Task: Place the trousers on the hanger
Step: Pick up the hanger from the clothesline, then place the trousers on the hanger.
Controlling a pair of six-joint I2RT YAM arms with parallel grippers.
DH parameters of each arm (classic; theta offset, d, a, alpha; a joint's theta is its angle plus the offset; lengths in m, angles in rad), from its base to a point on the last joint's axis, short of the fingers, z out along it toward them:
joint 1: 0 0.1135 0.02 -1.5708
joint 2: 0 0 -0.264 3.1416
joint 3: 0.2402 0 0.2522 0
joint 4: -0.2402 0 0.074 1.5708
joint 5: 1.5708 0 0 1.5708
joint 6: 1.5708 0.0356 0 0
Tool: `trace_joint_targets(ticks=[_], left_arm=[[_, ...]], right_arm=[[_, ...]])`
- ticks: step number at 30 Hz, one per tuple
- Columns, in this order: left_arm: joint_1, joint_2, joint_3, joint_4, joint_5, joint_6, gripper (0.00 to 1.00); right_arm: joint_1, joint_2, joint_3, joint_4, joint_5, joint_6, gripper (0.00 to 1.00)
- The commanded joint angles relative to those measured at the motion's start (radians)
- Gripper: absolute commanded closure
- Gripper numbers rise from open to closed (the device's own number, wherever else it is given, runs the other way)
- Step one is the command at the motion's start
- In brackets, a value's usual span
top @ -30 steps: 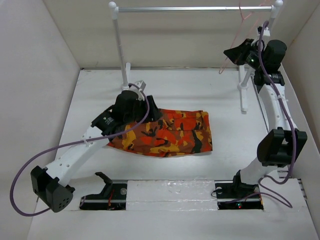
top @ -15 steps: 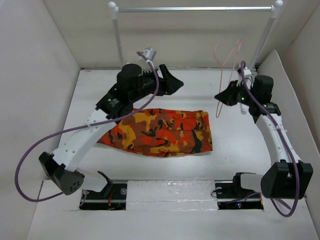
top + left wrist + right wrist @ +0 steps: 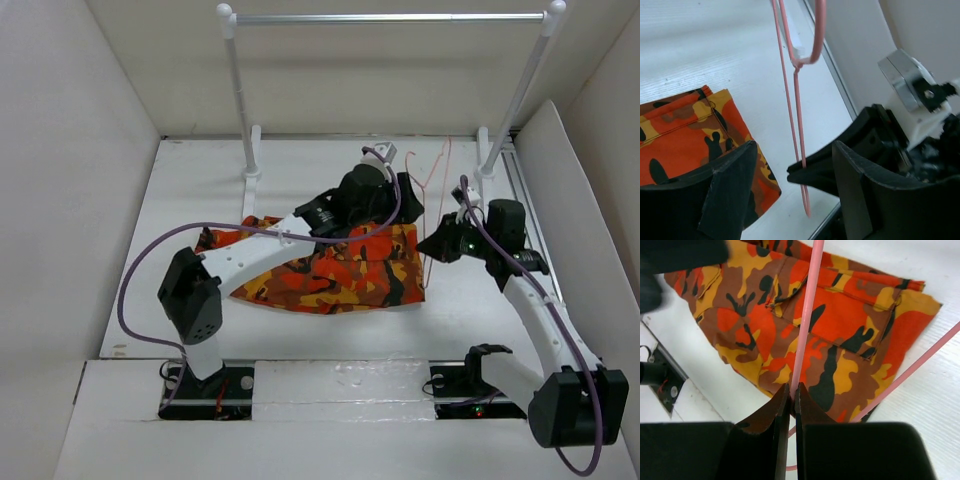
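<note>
Next, my left gripper takes the hanger first, because my right gripper is on the hanger's wire (image 3: 799,125). My right gripper can then grab the trousers' edge (image 3: 417,284) beside it.
The camouflage trousers (image 3: 340,270) lie flat on the table, also seen in the left wrist view (image 3: 685,130) and the right wrist view (image 3: 825,325). My right gripper (image 3: 430,245) is shut on the thin pink hanger (image 3: 440,170), holding it upright just off the trousers' right edge. Its fingertips (image 3: 792,390) pinch one wire of the hanger (image 3: 807,305). My left gripper (image 3: 412,203) is open and empty above the trousers' far right corner. In its view the hanger (image 3: 792,95) hangs between its spread fingers (image 3: 794,147), its hook at the top, with the right gripper's tips (image 3: 805,172) clamped on the wire.
A silver rail (image 3: 385,17) on white posts (image 3: 240,110) stands at the back. White walls close in the left and back, and a slanted white panel (image 3: 565,190) stands at the right. The left arm (image 3: 250,255) stretches over the trousers.
The right gripper has brought the hanger down from near the rail to beside the trousers. The left arm has swung from the trousers' middle across to the trousers' right end.
</note>
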Motion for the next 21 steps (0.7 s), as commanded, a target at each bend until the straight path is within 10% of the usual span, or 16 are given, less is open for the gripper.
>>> trace_joint_targets(ticks=[1, 11, 18, 21], left_arm=[[-0.054, 0.003, 0.036, 0.102, -0.101, -0.009, 0.43], [-0.088, 0.101, 0.038, 0.137, -0.256, -0.06, 0.53], [-0.116, 0.134, 0.061, 0.12, -0.341, -0.083, 1.0], [-0.116, 0.108, 0.0, 0.145, -0.316, -0.136, 1.0]], right_arm=[[0.024, -0.043, -0.021, 0.056, -0.03, 0.02, 1.0], [0.042, -0.112, -0.073, 0.022, -0.056, 0.064, 1.0], [0.042, -0.152, -0.067, -0.133, -0.027, 0.02, 1.0], [0.018, -0.193, -0.053, -0.266, 0.021, -0.037, 0.93]])
